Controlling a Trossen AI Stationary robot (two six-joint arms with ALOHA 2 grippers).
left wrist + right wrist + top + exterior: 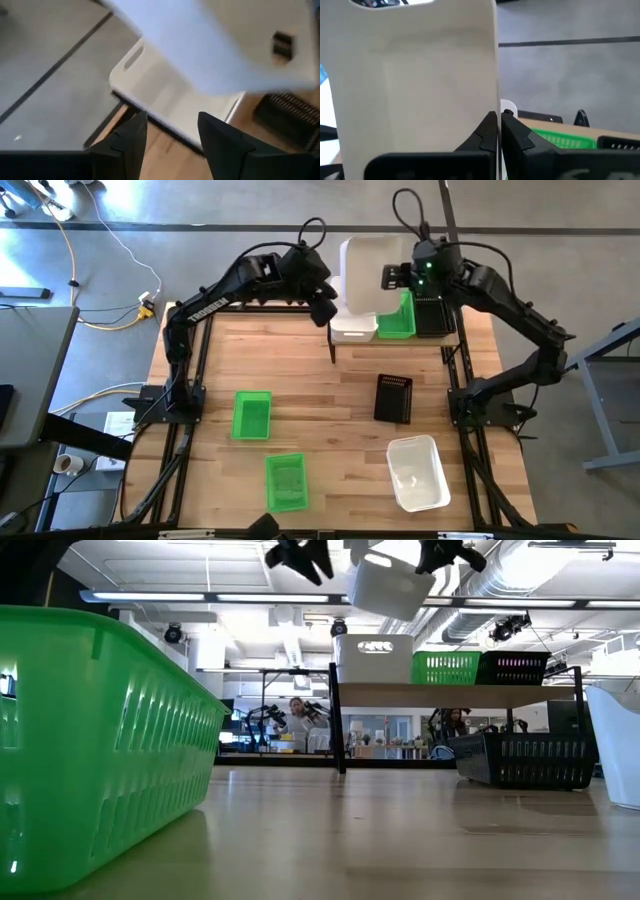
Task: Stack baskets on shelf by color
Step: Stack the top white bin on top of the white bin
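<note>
My right gripper should bring the raised white basket (392, 586) left because it hangs tilted toward the green basket, then level and lower it into the shelf's white basket (373, 659).
My right gripper (395, 277) is shut on a white basket (372, 272) that hangs in the air above the shelf (400, 693) at the table's far edge. On the shelf stand a white basket (353, 328), a green basket (397, 320) and a black basket (432, 315), side by side. My left gripper (322, 307) is open and hovers just left of the raised basket, above the shelf's left end, touching nothing. On the tabletop rest two green baskets (251, 415) (286, 480), a black one (393, 398) and a white one (417, 472). My right gripper pinches the raised white basket's side wall near its edge (487, 107), coming at it from the table's right. The basket (390, 585) is lifted clear and sits tilted above the white basket on the shelf.
The table's middle, between the shelf and the loose baskets, shows bare wood. Black arm frames run along the left and right table edges. In the low view a green basket (90, 740) fills the near left and people show in the room behind.
</note>
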